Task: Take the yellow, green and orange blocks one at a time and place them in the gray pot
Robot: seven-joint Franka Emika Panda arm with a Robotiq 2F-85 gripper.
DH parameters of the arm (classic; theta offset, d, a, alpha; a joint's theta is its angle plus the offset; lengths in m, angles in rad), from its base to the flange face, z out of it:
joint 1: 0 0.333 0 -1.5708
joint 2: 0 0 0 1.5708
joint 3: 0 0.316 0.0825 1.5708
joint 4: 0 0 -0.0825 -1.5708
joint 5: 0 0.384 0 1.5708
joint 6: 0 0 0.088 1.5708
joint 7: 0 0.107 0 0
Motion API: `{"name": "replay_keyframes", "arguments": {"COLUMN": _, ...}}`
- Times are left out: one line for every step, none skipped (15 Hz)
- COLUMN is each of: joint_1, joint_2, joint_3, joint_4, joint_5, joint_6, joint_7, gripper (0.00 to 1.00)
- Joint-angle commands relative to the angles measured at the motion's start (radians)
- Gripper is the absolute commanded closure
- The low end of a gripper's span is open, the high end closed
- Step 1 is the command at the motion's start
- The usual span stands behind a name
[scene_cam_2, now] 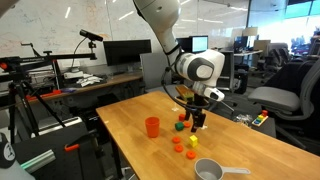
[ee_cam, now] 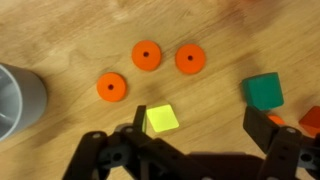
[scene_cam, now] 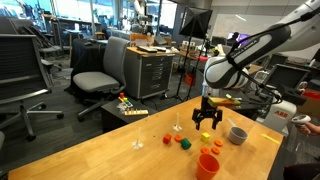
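Note:
The yellow block (ee_cam: 162, 118) sits at a slant near one finger of my open gripper, so my gripper should move over and center on the block before it closes.
In the wrist view the yellow block (ee_cam: 161, 120) lies on the wooden table between my open gripper's (ee_cam: 200, 140) fingers, close to the left finger. The green block (ee_cam: 262, 91) lies to the right, outside the right finger. The orange block (ee_cam: 310, 122) shows at the right edge, partly cut off. The gray pot (ee_cam: 18, 98) is at the left edge. In both exterior views the gripper (scene_cam: 207, 122) (scene_cam_2: 197, 122) hangs low over the table between the green block (scene_cam: 179, 141) (scene_cam_2: 181, 126) and the gray pot (scene_cam: 237, 133) (scene_cam_2: 208, 170).
Three flat orange discs (ee_cam: 146, 54) lie on the table just beyond the yellow block. A tall orange cup (scene_cam: 208, 165) (scene_cam_2: 152, 127) stands on the table away from the blocks. Office chairs and desks surround the table.

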Motion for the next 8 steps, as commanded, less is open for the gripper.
{"name": "replay_keyframes", "arguments": {"joint_1": 0.013, "joint_2": 0.009, "joint_3": -0.038, "joint_4": 0.054, "joint_5": -0.014, "joint_6": -0.078, "joint_7": 0.043, "gripper": 0.00}}
{"name": "replay_keyframes", "arguments": {"joint_1": 0.012, "joint_2": 0.019, "joint_3": -0.044, "joint_4": 0.059, "joint_5": -0.015, "joint_6": -0.089, "joint_7": 0.050, "gripper": 0.00}}
{"name": "replay_keyframes", "arguments": {"joint_1": 0.014, "joint_2": 0.030, "joint_3": -0.054, "joint_4": 0.064, "joint_5": -0.019, "joint_6": -0.098, "joint_7": 0.063, "gripper": 0.00}}
{"name": "replay_keyframes", "arguments": {"joint_1": 0.012, "joint_2": 0.043, "joint_3": -0.062, "joint_4": 0.070, "joint_5": -0.020, "joint_6": -0.105, "joint_7": 0.071, "gripper": 0.00}}
{"name": "replay_keyframes", "arguments": {"joint_1": 0.013, "joint_2": 0.059, "joint_3": -0.074, "joint_4": 0.078, "joint_5": -0.028, "joint_6": -0.103, "joint_7": 0.078, "gripper": 0.00}}
{"name": "replay_keyframes", "arguments": {"joint_1": 0.013, "joint_2": 0.077, "joint_3": -0.082, "joint_4": 0.088, "joint_5": -0.034, "joint_6": -0.106, "joint_7": 0.084, "gripper": 0.00}}
{"name": "replay_keyframes", "arguments": {"joint_1": 0.010, "joint_2": 0.096, "joint_3": -0.086, "joint_4": 0.098, "joint_5": -0.037, "joint_6": -0.109, "joint_7": 0.086, "gripper": 0.00}}
{"name": "replay_keyframes", "arguments": {"joint_1": 0.007, "joint_2": 0.116, "joint_3": -0.089, "joint_4": 0.110, "joint_5": -0.038, "joint_6": -0.109, "joint_7": 0.086, "gripper": 0.00}}
